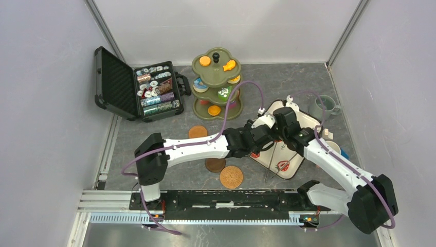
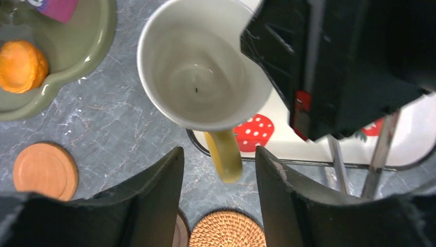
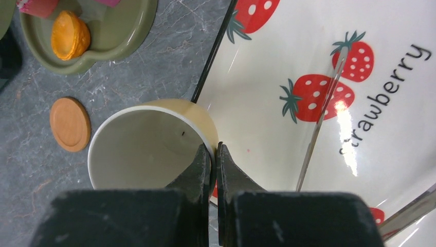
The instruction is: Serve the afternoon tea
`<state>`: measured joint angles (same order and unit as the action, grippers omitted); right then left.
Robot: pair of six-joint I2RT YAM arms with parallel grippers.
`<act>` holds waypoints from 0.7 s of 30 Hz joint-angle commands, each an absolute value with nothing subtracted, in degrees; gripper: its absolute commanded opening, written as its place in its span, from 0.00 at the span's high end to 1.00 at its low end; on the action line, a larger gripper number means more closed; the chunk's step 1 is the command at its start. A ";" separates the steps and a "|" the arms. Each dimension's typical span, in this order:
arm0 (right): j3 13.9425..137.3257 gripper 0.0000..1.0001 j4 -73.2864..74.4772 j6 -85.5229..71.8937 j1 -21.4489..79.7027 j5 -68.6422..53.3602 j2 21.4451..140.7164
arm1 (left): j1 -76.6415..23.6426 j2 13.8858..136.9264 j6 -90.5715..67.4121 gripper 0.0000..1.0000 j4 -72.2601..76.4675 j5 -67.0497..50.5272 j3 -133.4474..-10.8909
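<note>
The robot's right gripper holds the yellow mug's rim a long way from the orange coaster, so next the left gripper grabs the mug's handle and puts the mug on that coaster.
My right gripper is shut on the rim of the yellow mug, one finger inside and one outside. The mug hangs over the left edge of the strawberry tray. In the left wrist view the mug is upright and empty, and its handle points between the fingers of my open left gripper without touching them. Both grippers meet at the tray in the top view, left and right. The olive-green stand holds several toy cakes. Three coasters lie on the table.
The open black case of poker chips stands at the back left. A grey-green mug stands right of the tray, and another mug sits partly behind my right arm. Walls close in on both sides.
</note>
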<state>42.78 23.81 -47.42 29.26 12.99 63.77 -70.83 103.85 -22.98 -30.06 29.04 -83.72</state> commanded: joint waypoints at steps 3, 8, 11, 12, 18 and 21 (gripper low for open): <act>40.86 1.00 15.32 -52.07 29.42 10.34 58.98 | -71.85 104.51 -27.16 0.44 -29.52 37.97 -85.05; 41.22 1.00 15.21 -52.28 29.44 10.27 57.78 | -72.42 103.72 -26.34 0.42 -26.12 38.67 -82.83; 41.46 1.00 15.24 -52.30 29.44 11.13 56.82 | -72.51 103.92 -25.78 0.40 -25.17 38.50 -81.94; 41.48 1.00 15.08 -52.32 29.42 11.51 56.56 | -72.64 104.04 -25.68 0.40 -25.05 38.56 -81.68; 41.57 1.00 15.23 -52.32 29.44 10.85 55.97 | -72.60 103.36 -23.60 0.55 -22.42 42.63 -80.45; 41.50 1.00 15.39 -52.04 29.44 11.04 55.72 | -72.60 103.27 -22.14 0.65 -21.34 43.32 -80.62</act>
